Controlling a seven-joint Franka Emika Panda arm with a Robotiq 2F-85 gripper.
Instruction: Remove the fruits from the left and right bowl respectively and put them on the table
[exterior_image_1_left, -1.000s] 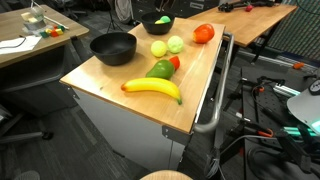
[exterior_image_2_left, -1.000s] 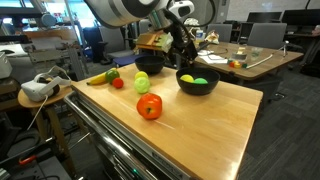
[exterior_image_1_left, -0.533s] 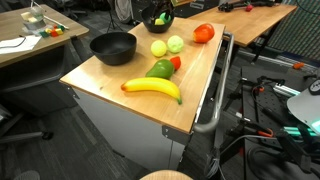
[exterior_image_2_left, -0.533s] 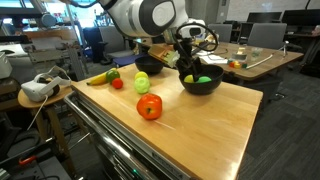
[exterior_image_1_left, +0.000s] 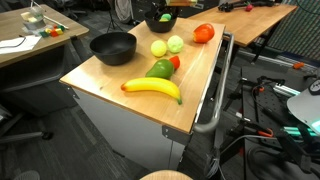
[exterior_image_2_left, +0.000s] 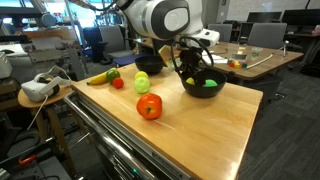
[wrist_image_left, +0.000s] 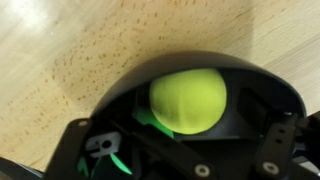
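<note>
I expect a round green fruit to stay in the far black bowl when I lift the yellow-green round fruit (wrist_image_left: 188, 101), because a curved green edge (wrist_image_left: 152, 122) is peeking out.
My gripper (exterior_image_2_left: 193, 68) reaches down into the far black bowl (exterior_image_2_left: 203, 88), which also shows in an exterior view (exterior_image_1_left: 158, 23). In the wrist view a yellow-green round fruit (wrist_image_left: 188, 102) lies in this bowl (wrist_image_left: 130, 95) between my wide-open fingers (wrist_image_left: 85, 140); nothing is gripped. A green piece (wrist_image_left: 120, 160) lies beside it. The other black bowl (exterior_image_1_left: 113, 46) stands empty. On the table (exterior_image_1_left: 110, 75) lie a banana (exterior_image_1_left: 152, 88), a green oval fruit (exterior_image_1_left: 160, 69), a small red fruit (exterior_image_1_left: 175, 62) and two yellow-green round fruits (exterior_image_1_left: 159, 48).
An orange-red round fruit (exterior_image_1_left: 203, 33) sits near the table's rail side. A grey metal rail (exterior_image_1_left: 215, 100) runs along one edge. A smaller desk with papers (exterior_image_1_left: 20, 35) stands nearby, and a white headset (exterior_image_2_left: 40, 88) rests on a stool.
The arm has swung over the far bowl and lowered the open gripper into it. The fruits on the table have not moved.
</note>
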